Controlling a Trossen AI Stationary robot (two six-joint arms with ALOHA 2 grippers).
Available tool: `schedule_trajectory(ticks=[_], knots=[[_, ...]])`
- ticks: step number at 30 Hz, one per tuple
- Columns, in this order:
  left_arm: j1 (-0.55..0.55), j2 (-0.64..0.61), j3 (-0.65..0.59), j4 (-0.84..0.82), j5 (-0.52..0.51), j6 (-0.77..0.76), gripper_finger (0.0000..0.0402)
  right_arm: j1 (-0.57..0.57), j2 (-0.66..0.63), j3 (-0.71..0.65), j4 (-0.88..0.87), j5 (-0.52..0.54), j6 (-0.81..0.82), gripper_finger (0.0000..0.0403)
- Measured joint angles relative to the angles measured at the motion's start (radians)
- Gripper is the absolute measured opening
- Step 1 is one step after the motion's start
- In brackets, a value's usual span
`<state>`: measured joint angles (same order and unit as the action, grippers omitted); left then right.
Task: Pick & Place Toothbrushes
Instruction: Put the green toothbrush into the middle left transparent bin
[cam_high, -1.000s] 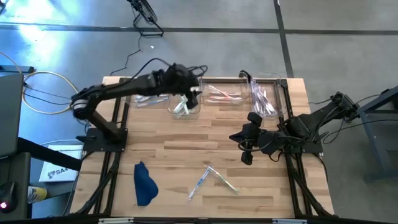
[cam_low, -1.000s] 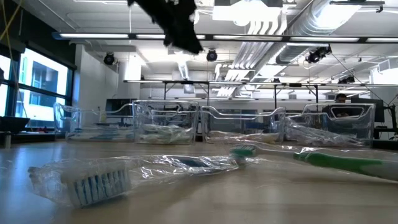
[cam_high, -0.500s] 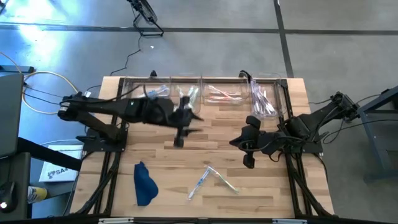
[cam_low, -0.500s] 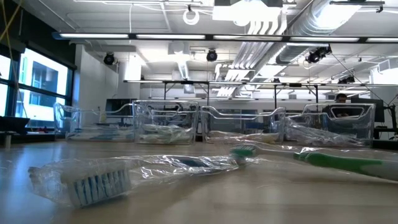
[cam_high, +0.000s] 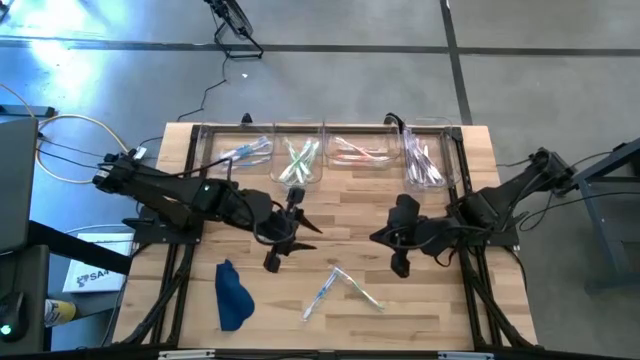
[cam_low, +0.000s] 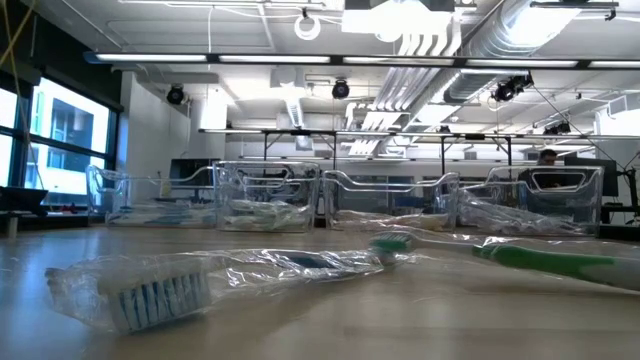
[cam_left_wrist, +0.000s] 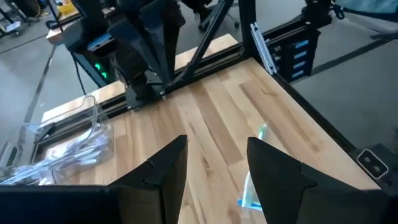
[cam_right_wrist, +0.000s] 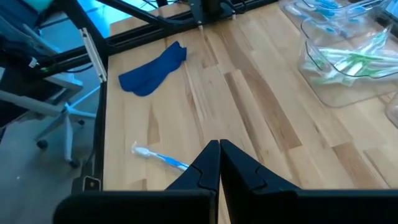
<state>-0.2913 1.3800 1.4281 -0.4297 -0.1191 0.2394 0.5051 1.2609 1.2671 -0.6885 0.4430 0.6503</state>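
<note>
The green toothbrush's handle (cam_high: 370, 299) is clear of the blue toothbrush, so the robot's right gripper should keep moving toward that handle (cam_high: 364, 293) and open its shut fingers on the way, until they are on either side of it.
Two wrapped toothbrushes lie flat on the table near its near edge: a blue one (cam_high: 320, 297) (cam_left_wrist: 252, 186) (cam_right_wrist: 158, 157) and a green one (cam_high: 362, 291) (cam_low: 550, 262). Several more fill the clear bins (cam_high: 298, 160) along the far edge. My left gripper (cam_high: 308, 225) (cam_left_wrist: 214, 165) hovers open over the table's middle, on the far-left side of the loose pair, and holds nothing. My right gripper (cam_high: 378, 236) (cam_right_wrist: 219, 163) is shut and empty, at the same depth, right of the middle. Neither arm shows in the low view.
A crumpled dark blue cloth (cam_high: 232, 295) (cam_right_wrist: 152, 68) lies near the near left corner. A row of clear bins (cam_low: 270, 195) stands along the far edge. Bare wood (cam_high: 340, 215) lies between the two grippers and the bins.
My left gripper has left its place above the second bin from the left and swept toward the near edge, to the table's middle. It has gone out of the low view. The loose toothbrushes have not moved.
</note>
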Motion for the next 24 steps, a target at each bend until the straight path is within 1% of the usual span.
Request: schedule_trajectory(ticks=[3, 8, 11, 13, 18, 21, 24], knots=[[0.002, 0.0, 0.0, 0.002, -0.001, 0.0, 0.0161, -0.001, 0.019, 0.0, 0.016, -0.001, 0.006, 0.0003], [0.003, 0.0, 0.0, 0.008, -0.053, 0.013, 0.0161, -0.001, 0.075, 0.0, 0.042, -0.009, 0.001, 0.0003], [0.002, 0.0, 0.0, 0.015, -0.053, 0.007, 0.0161, -0.001, 0.113, 0.0, 0.042, -0.009, 0.005, 0.0003], [0.002, 0.0, 0.0, 0.02, -0.053, 0.031, 0.0161, -0.001, 0.138, 0.0, 0.042, -0.016, 0.031, 0.0003], [-0.028, 0.0, 0.0, 0.045, -0.052, 0.129, 0.0161, -0.001, 0.185, 0.0, 0.047, -0.058, 0.078, 0.0003], [-0.049, 0.0, 0.0, 0.045, -0.048, 0.141, 0.0161, -0.001, 0.205, 0.0, 0.051, -0.105, 0.1, 0.0003], [-0.051, 0.0, 0.0, 0.05, -0.048, 0.141, 0.0161, -0.001, 0.218, 0.0, 0.051, -0.175, 0.126, 0.0003]])
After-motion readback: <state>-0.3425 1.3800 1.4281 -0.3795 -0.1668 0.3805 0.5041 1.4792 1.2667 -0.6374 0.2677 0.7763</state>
